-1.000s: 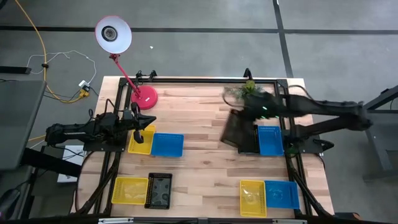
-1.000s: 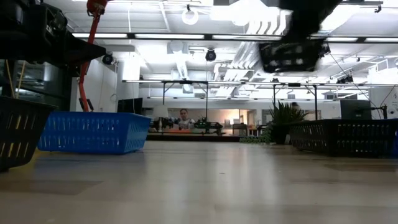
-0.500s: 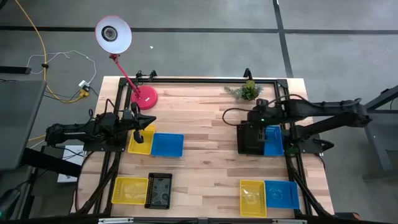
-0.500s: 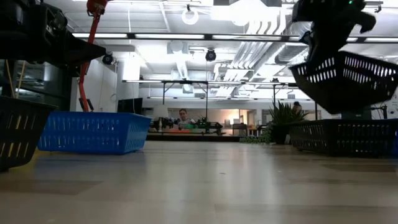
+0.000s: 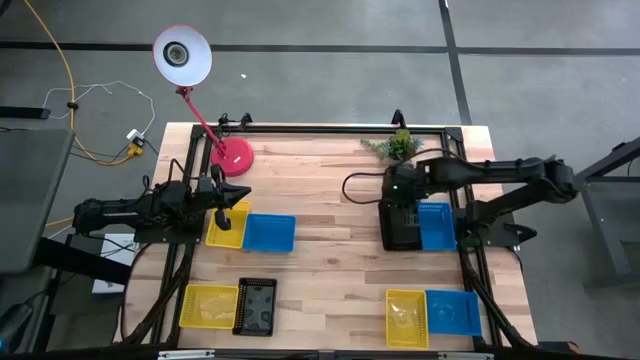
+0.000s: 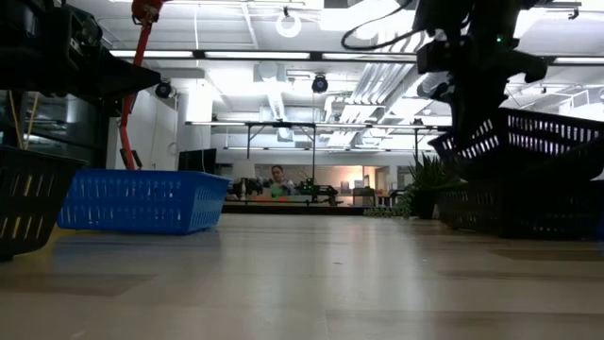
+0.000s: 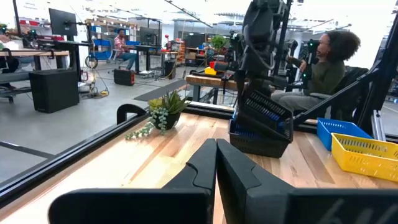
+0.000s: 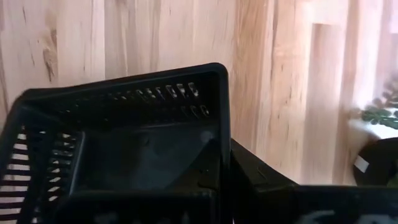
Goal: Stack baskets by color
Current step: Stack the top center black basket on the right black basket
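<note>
The held black basket (image 7: 266,117) slants over the lower black basket with its gripped end high. My right gripper should open and press that end (image 7: 253,98) down.
My right gripper (image 5: 398,192) is shut on a black basket (image 6: 528,142), held tilted just above a second black basket (image 6: 524,212) that rests on its base at the table's right, beside a blue basket (image 5: 435,225). The left wrist view shows the held basket (image 7: 264,112) slanting over the lower one (image 7: 255,142). My left gripper (image 5: 238,205) is shut and level at the left, above a yellow basket (image 5: 222,232) that has a blue basket (image 5: 270,232) next to it. Along the near edge lie a yellow (image 5: 208,305) and a black basket (image 5: 255,305), then a yellow (image 5: 405,317) and a blue one (image 5: 455,312). My right gripper pinches the rim of one wall (image 8: 219,158) of the black basket near a corner, coming from above and pointing steeply down. The basket hangs tilted with its open side up, over the black basket on the table. Whether its low end touches that basket, I cannot tell.
A red desk lamp (image 5: 232,155) stands at the far left and a small potted plant (image 5: 398,146) at the far right. A black frame runs along the table's edges. Bare wood lies in the table's middle (image 5: 330,240). People sit in the room beyond.
My right gripper has sunk and tipped further down, rolling as it went. Its black basket was high and to the left of the right-hand black basket. It has swung over that basket and come down close above it.
</note>
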Robot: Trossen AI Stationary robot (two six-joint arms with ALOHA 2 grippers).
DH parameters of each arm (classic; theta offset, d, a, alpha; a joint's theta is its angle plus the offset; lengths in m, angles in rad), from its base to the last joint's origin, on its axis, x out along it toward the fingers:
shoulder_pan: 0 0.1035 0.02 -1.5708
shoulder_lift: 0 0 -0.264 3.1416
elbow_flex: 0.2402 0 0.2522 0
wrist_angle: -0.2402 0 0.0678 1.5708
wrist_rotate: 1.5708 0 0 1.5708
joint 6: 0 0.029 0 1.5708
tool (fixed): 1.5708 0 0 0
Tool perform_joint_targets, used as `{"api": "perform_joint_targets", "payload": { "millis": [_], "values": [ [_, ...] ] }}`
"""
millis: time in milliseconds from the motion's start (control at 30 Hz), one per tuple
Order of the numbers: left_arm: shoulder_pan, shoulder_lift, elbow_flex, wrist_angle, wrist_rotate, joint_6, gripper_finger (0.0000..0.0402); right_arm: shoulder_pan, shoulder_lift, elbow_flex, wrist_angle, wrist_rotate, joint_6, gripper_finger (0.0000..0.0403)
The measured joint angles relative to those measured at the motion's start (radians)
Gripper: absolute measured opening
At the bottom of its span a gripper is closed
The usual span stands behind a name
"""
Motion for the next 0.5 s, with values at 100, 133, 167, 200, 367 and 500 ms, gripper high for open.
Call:
{"api": "perform_joint_targets", "payload": {
  "millis": [100,133,167,200,367,500],
  "values": [
    [0.000,0.000,0.000,0.000,0.000,0.000,0.0000,-0.016,0.030,0.000,0.007,-0.017,-0.023,0.0000],
    [0.000,0.000,0.000,0.000,0.000,0.000,0.0000,-0.019,0.039,0.000,0.012,-0.017,-0.027,0.0000],
    [0.000,0.000,0.000,0.000,0.000,0.000,0.0000,-0.022,0.047,0.000,0.020,-0.017,-0.034,0.0000],
    [0.000,0.000,0.000,0.000,0.000,0.000,0.0000,-0.025,0.053,0.000,0.029,-0.018,-0.041,0.0000],
    [0.000,0.000,0.000,0.000,0.000,0.000,0.0000,-0.028,0.064,0.000,0.073,-0.020,-0.049,0.0000],
    [0.000,0.000,0.000,0.000,0.000,0.000,0.0000,-0.028,0.064,0.000,0.082,-0.021,-0.020,0.0000]
  ]
}}
